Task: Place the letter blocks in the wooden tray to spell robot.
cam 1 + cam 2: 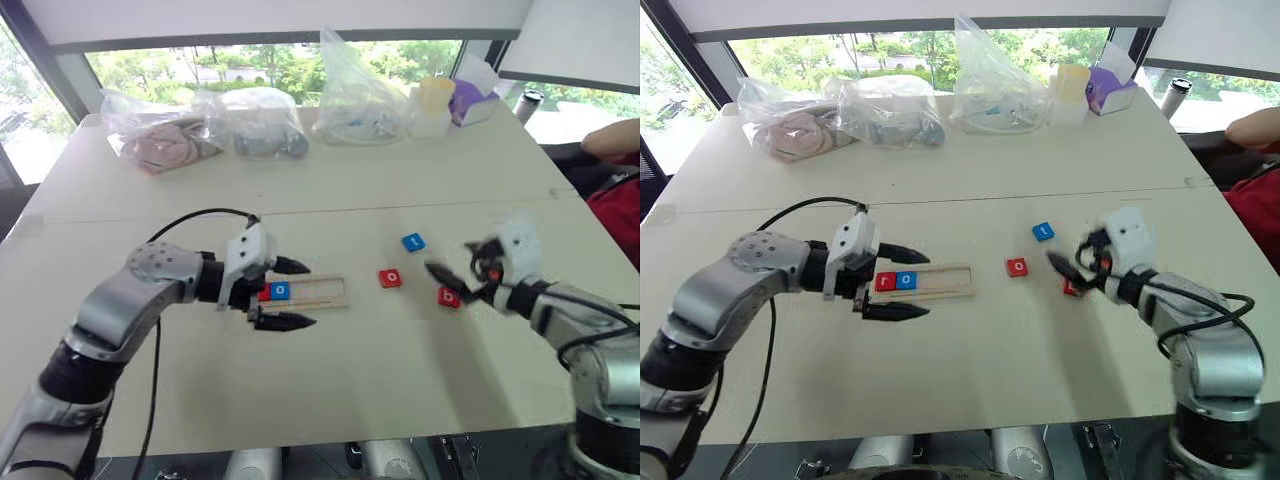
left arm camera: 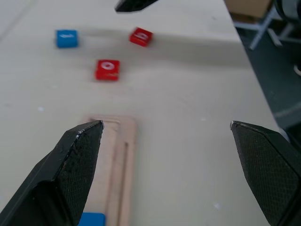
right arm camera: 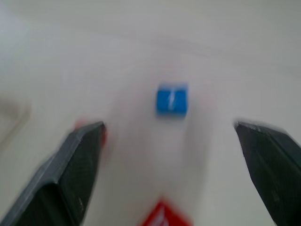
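Note:
With the tray reading "ro" (image 1: pixel 896 281) and the red "b" (image 1: pixel 448 297) lying free of its neighbours, my right gripper carries on down and closes on the red "b".
The wooden tray (image 1: pixel 322 292) lies on the table with a red letter block (image 1: pixel 264 293) and a blue "o" block (image 1: pixel 280 290) at its left end. My left gripper (image 1: pixel 297 293) is open, one finger on each side of that end of the tray. Three blocks lie loose to the right: a red "o" (image 1: pixel 390 278), a blue "t" (image 1: pixel 413 242) and a red "b" (image 1: pixel 449 297). My right gripper (image 1: pixel 462 275) hovers open just above the red "b". In the right wrist view the blue "t" (image 3: pixel 171 100) lies ahead between the spread fingers.
Several clear plastic bags (image 1: pixel 250 125) with contents, a cup (image 1: pixel 436 95) and a purple box (image 1: pixel 470 100) stand along the table's far edge. A person's arm (image 1: pixel 612 140) shows at the far right. The table's right edge (image 2: pixel 244 61) is well away from the loose blocks.

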You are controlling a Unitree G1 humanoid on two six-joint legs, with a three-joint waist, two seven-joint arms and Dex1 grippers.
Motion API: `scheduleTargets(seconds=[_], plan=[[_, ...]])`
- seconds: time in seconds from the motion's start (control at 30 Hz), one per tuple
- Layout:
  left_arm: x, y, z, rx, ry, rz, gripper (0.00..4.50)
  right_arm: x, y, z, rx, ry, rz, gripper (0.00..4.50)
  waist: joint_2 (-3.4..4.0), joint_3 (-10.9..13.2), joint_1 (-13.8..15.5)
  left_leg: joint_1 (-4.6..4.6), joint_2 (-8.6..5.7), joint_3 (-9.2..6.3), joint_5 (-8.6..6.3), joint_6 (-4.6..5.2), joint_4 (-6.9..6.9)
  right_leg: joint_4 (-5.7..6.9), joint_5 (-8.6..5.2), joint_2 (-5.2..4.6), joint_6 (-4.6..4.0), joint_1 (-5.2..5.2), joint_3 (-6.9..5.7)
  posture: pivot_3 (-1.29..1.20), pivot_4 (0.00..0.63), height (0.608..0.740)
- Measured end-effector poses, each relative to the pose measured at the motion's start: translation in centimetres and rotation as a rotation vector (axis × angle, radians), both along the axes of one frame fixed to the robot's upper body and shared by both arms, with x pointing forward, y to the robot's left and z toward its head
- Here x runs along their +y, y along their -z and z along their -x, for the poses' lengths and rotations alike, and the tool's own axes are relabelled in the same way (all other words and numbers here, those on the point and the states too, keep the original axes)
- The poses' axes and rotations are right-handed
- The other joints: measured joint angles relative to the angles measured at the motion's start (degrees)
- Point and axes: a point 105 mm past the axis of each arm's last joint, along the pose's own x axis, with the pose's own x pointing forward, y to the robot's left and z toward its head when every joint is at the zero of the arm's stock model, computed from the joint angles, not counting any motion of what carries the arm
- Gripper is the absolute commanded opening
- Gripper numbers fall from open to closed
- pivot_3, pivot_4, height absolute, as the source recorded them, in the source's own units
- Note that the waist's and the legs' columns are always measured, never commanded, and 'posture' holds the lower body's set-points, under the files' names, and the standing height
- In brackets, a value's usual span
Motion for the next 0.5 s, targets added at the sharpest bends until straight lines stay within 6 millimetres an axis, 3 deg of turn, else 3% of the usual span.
scheduleTargets(seconds=[0.1,0.3,0.5], plan=[[0.3,-0.2,0.2,-0.019,0.021,-0.028,4.5,-2.2,1.9,0.2,0.059,-0.126,0.034,4.48,-0.01,0.02,-0.1,0.05,0.0,0.12,0.0,0.0,0.1,0.06,0.03,0.01,-0.09,0.01,0.08,0.0,0.15,0.74],[0.1,-0.4,0.2,-0.041,0.007,-0.022,4.5,-2.1,2.4,-0.6,0.028,-0.293,0.04,4.48,-0.05,0.04,-0.01,0.05,0.04,0.09,0.02,-0.02,0.23,0.12,0.11,0.09,-0.19,0.03,0.09,0.0,0.15,0.74],[1.7,-0.1,-0.2,-0.039,-0.07,-0.049,4.5,-2.8,3.5,-1.0,0.052,-0.361,0.089,4.48,-0.04,0.04,0.13,0.04,0.04,0.08,0.01,-0.02,0.2,0.12,0.29,0.04,-0.15,0.03,0.09,0.0,0.15,0.74]])
